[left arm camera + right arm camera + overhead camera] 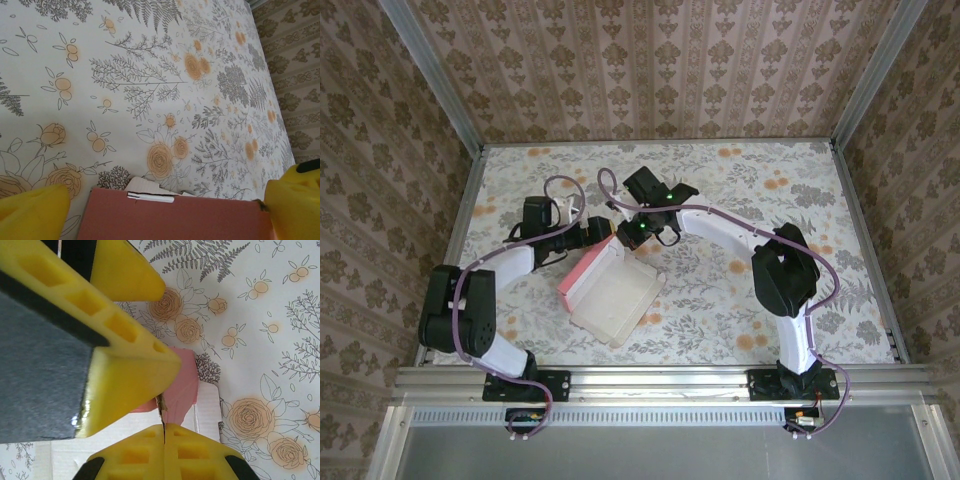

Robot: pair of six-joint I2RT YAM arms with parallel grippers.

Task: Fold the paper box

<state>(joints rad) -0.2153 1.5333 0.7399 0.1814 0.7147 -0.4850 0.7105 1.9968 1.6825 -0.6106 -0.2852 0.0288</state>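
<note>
My right gripper should open, move back and put its fingers around the flap's broad part [182, 379], since it pinches just the thin edge of the pink flap [163, 412].
The paper box [616, 296] lies in the middle of the table as a shallow tray. Its pale inner side faces up and its pink left wall [586, 268] stands raised. My right gripper [640, 234] is at the box's far corner. In the right wrist view it [164, 432] is shut on a thin upright card edge, beside a pink flap [189, 382]. My left gripper [597, 232] reaches in from the left. Its yellow fingers [35, 210] are wide open, with the box's pink panel [175, 220] between them. One left finger [127, 367] nearly touches the right fingertips.
A floral cloth [740, 190] covers the table. Wallpapered panels [650, 70] close in the back and both sides. An aluminium rail [650, 378] runs along the near edge. Bare cloth lies to the right of the box [720, 310] and behind the grippers.
</note>
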